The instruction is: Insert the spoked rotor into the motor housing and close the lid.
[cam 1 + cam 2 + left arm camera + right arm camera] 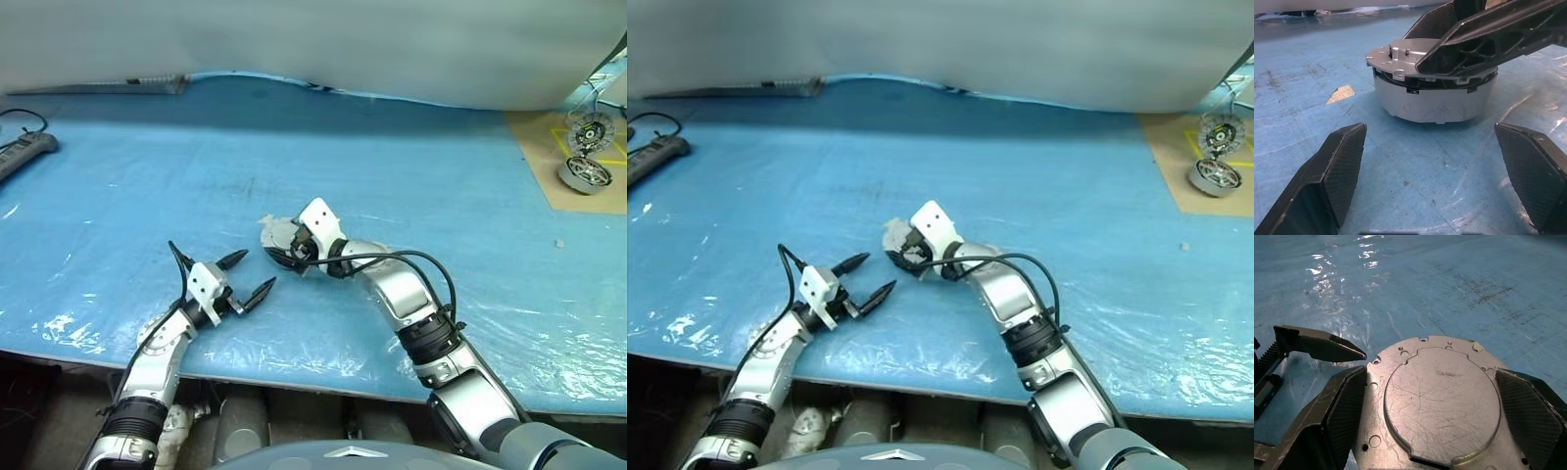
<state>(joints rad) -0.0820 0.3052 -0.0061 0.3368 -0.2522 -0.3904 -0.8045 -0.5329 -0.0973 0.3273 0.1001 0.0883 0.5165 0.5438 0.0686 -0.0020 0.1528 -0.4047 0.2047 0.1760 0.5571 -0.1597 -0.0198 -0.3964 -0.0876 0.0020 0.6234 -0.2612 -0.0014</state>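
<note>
The housing (276, 238) will slide along with the lid when I pull the lid's raised middle, because the lid rests tilted on the housing with one edge (1432, 341) down against it.
The motor housing (1435, 105) is a pale grey drum standing on the blue table cover. The lid (1442, 401), a flat grey metal disc with small holes and a notched edge, lies on top of it, sitting slightly askew. My right gripper (284, 253) reaches over the lid from the right and is open, with one finger (1344, 416) on each side of the disc. My left gripper (259, 271) is open a short way to the left of the housing, level and pointing at it, holding nothing. The spoked rotor is on the brown board at the far right.
A brown board (549, 147) at the far right carries two round metal parts (585, 174). A power strip (24, 152) lies at the far left. A small pale scrap (1341, 94) sits on the cover beside the housing. The table's front edge runs just behind my left wrist.
</note>
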